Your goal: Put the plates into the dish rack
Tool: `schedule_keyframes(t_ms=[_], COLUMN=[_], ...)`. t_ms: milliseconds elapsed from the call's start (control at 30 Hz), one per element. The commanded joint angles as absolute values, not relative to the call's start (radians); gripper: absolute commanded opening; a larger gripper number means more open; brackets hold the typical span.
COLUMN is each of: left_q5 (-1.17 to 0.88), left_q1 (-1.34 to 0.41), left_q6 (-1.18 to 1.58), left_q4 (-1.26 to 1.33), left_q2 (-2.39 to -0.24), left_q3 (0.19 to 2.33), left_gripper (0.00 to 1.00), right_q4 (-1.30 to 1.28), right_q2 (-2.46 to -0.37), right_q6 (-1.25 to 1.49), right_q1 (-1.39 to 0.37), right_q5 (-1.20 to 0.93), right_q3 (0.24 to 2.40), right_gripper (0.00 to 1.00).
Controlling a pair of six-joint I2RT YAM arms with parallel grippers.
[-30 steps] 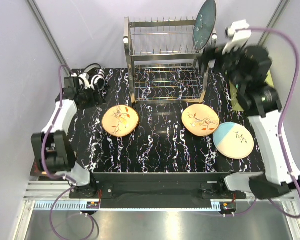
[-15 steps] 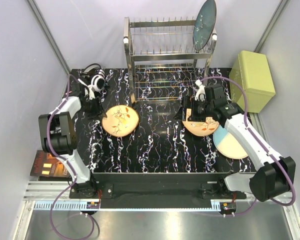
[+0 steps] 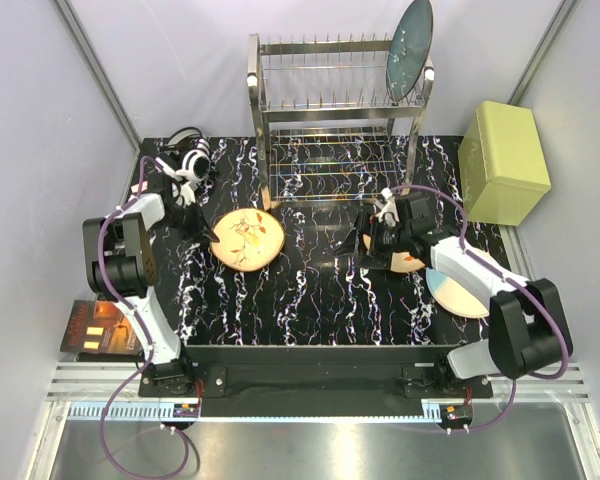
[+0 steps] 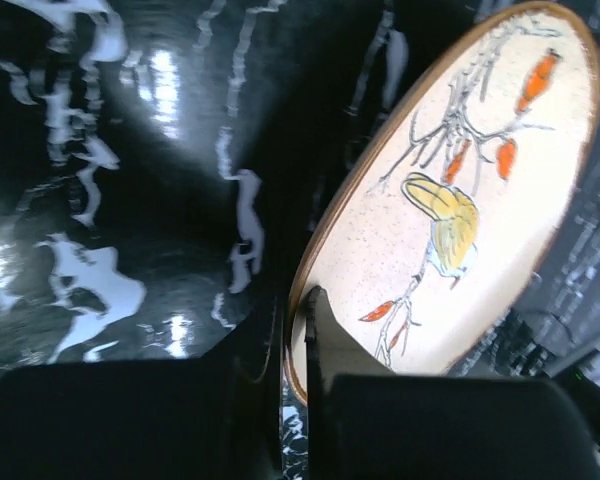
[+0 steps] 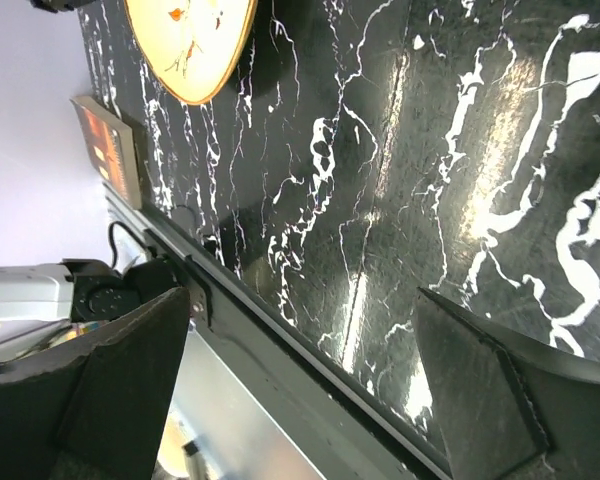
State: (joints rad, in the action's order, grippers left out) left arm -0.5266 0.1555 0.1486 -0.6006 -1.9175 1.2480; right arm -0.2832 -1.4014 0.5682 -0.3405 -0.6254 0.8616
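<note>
I expect the orange-peach plate (image 3: 248,240) to stay upright when I lower it in beside the teal plate (image 3: 410,50), since that one stands on edge among the rack's upright wires.
My left gripper (image 3: 206,226) (image 4: 298,340) is shut on the left rim of an orange-peach plate (image 3: 248,238) (image 4: 460,200) with a bird and branch drawing, at the table's left middle. My right gripper (image 3: 373,243) (image 5: 305,390) hangs open and low at the left edge of the second orange-peach plate (image 3: 411,263), which the arm mostly hides. Nothing is between its fingers (image 5: 110,380). The cream plate with a pale-blue edge (image 3: 472,288) lies just right of it. A teal plate (image 3: 410,48) stands upright in the top tier of the dish rack (image 3: 325,105) at the back.
An olive-green box (image 3: 505,160) sits at the back right beside the rack. A black and white device with cables (image 3: 188,160) lies at the back left corner. A reddish box (image 3: 100,325) rests on the table's front left corner. The table's front edge (image 5: 280,330) runs below my right gripper.
My left gripper has closed on the left plate's rim, and the plate has shifted a little to the right. The right arm came down from the rack to the right orange plate.
</note>
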Motion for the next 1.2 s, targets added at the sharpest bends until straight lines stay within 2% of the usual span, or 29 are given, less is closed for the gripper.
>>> schedule_keyframes(t_ms=[0,267,500,767,900,1167], left_q5=[-0.593,-0.684,-0.724,-0.761,-0.782,-0.733], left_q1=[0.147,0.129,0.072,-0.038,-0.075,-0.075], left_q6=[0.120,0.064,0.034,0.049,0.051,0.063], left_q4=[-0.604,-0.600,-0.656,-0.637,-0.637,-0.634], left_q2=[-1.873,-1.793,-1.841,-1.819,-1.832,-1.838], left_q3=[1.134,0.920,0.949,0.934,0.942,0.959], left_gripper=[0.00,0.00,0.00,0.00,0.00,0.00], right_q4=[-0.109,0.130,0.333,0.402,0.402,0.402], right_q2=[-1.457,-1.614,-1.771,-1.930,-2.044,-1.984], right_q6=[0.676,0.703,0.753,0.796,0.799,0.799], right_q1=[-0.345,-0.373,-0.463,-0.557,-0.586,-0.587], right_q5=[-0.690,-0.761,-0.718,-0.776,-0.793,-0.793], right_q3=[0.792,0.747,0.775,0.909,1.003,0.968], right_gripper=[1.00,0.98,0.92,0.85,0.84,0.84])
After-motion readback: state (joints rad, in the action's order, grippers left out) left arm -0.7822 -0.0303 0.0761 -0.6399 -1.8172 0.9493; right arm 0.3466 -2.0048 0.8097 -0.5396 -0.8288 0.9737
